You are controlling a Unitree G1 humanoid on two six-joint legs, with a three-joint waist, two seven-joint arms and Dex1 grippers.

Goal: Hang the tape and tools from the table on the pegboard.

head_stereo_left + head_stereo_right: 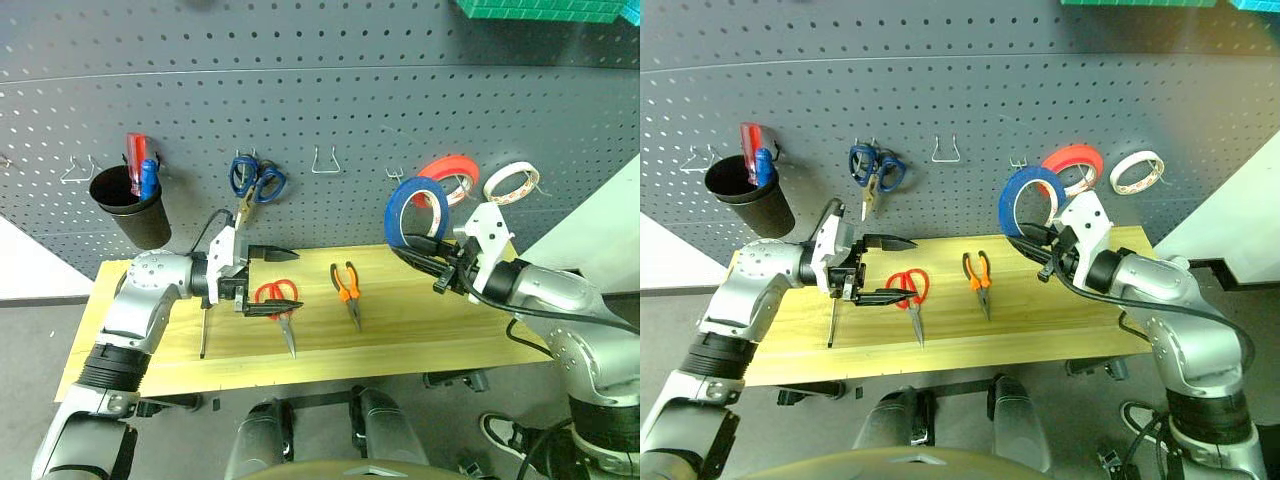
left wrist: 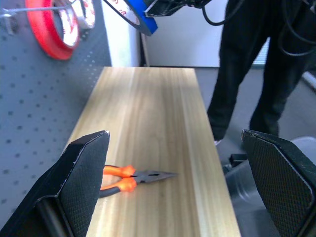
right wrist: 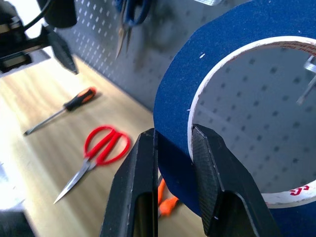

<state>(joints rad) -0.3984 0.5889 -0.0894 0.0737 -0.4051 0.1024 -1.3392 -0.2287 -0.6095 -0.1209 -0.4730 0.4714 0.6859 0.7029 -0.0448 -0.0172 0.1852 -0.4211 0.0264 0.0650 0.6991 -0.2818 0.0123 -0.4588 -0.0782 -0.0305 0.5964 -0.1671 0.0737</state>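
Note:
The blue tape's hole (image 1: pixel 420 214) is facing the hook (image 1: pixel 395 174) next to the red-orange roll, and my right gripper should keep moving in until the blue tape is held by the hook.
My right gripper (image 3: pixel 173 136) is shut on the wall of the blue tape (image 1: pixel 412 208), one finger inside the core and one outside. It holds the roll upright in front of the pegboard (image 1: pixel 350 100), just left of the red-orange roll. My left gripper (image 1: pixel 285 283) is open above the table (image 1: pixel 430 320), with its fingers spread over the handles of the red scissors (image 1: pixel 288 332). The orange-handled pliers (image 1: pixel 347 285) lie at the middle of the table. The slim screwdriver (image 1: pixel 203 330) lies below my left wrist.
On the pegboard hang blue-handled scissors (image 1: pixel 257 180), a black cup (image 1: pixel 130 210) with red and blue handles in it, a red-orange roll (image 1: pixel 452 172) and a white roll (image 1: pixel 510 182). A bare wire hook (image 1: pixel 325 160) sits between them. A person's legs (image 2: pixel 247 64) stand past the table's right end.

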